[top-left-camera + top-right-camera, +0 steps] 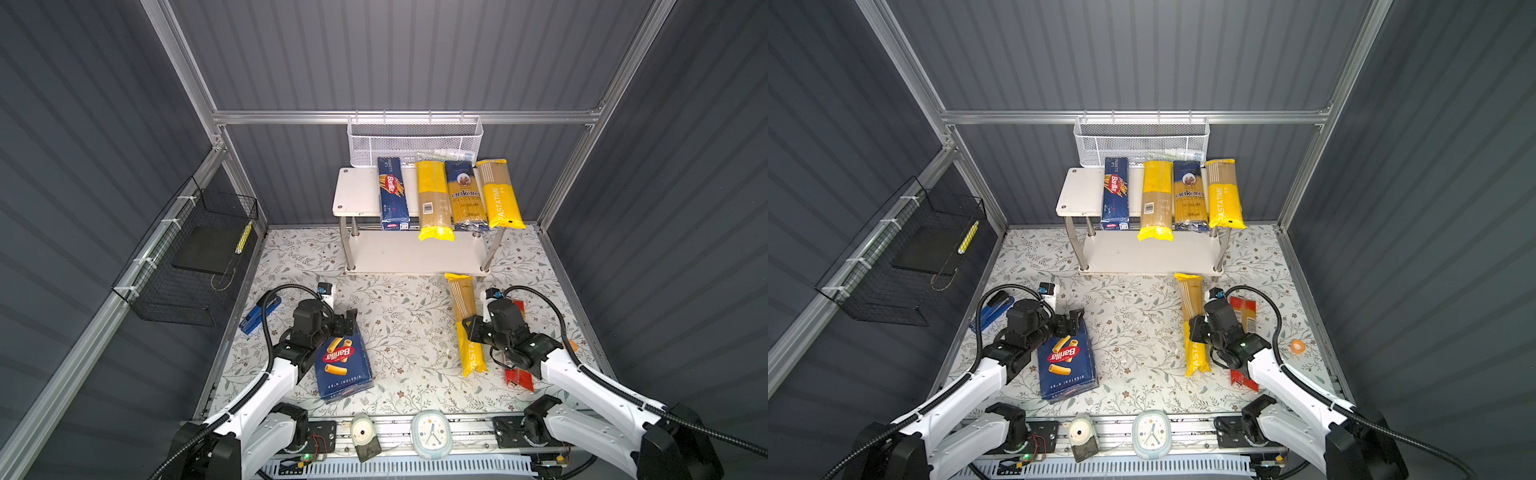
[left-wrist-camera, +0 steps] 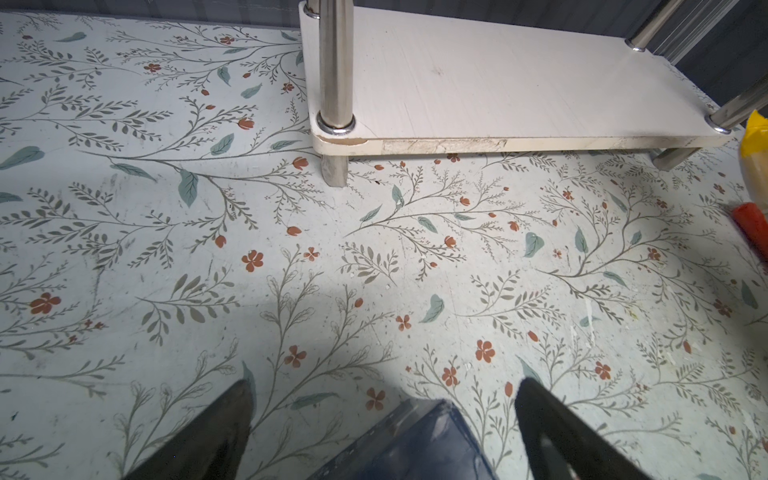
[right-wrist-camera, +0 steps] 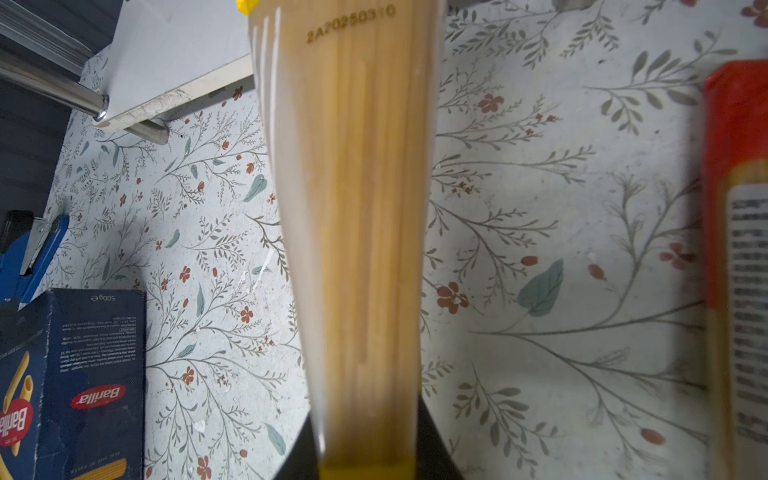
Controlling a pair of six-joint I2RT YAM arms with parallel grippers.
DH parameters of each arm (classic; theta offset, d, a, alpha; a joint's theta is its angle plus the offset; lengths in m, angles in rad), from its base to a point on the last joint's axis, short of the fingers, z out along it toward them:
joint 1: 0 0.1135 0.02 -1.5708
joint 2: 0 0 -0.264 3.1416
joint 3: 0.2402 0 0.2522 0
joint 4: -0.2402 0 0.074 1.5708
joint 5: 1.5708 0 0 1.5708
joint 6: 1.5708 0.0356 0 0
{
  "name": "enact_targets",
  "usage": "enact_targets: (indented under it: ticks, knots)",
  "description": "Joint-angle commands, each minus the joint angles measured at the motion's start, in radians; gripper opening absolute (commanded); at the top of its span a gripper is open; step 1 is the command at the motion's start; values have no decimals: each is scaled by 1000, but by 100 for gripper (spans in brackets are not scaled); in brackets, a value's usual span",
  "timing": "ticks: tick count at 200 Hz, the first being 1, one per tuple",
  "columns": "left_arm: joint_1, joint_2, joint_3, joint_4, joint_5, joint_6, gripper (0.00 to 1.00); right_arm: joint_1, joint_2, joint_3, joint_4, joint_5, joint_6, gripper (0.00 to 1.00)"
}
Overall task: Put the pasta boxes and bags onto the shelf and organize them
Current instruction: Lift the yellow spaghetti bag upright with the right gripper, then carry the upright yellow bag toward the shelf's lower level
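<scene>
The PASTATIME bag in my right gripper (image 1: 461, 293) points end-first at the shelf's empty lower board (image 1: 454, 253), so I keep moving the bag forward until its far half lies on that board.
The white two-tier shelf (image 1: 357, 195) carries on its top board a narrow blue Barilla box (image 1: 392, 193), a plain yellow bag (image 1: 433, 199), a blue ankara bag (image 1: 465, 195) and a yellow PASTATIME bag (image 1: 500, 195). Its lower board (image 2: 498, 91) is bare. On the table lies the wide Barilla rigatoni box (image 1: 343, 365). My left gripper (image 1: 349, 320) (image 2: 384, 384) hangs open over its far corner (image 2: 419, 440). My right gripper (image 1: 469, 328) (image 3: 365, 415) is shut on a second yellow PASTATIME bag (image 1: 463, 299) (image 3: 349, 166). A red bag (image 1: 519, 378) (image 3: 735, 208) lies partly under the right arm.
A white mesh basket (image 1: 415, 141) hangs behind the shelf. A black wire basket (image 1: 195, 257) is on the left wall. A blue stapler (image 1: 259, 316) lies left of the left arm. A small orange ring (image 1: 1298, 346) sits far right. A clock (image 1: 432, 432) stands at the front rail.
</scene>
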Motion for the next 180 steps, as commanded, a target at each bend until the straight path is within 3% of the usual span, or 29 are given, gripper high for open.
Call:
enact_targets:
  ticks: [1, 104, 180]
  knots:
    - [-6, -19, 6, -9, -14, -13, 100, -17, -28, 75, 117, 0, -33, 7]
    - [-6, -2, 18, -23, -74, -39, 100, -122, 192, 264, 159, -43, -111, 6]
    - [-4, 117, 90, -42, -121, -62, 100, -190, 339, 394, 170, -91, -138, 6]
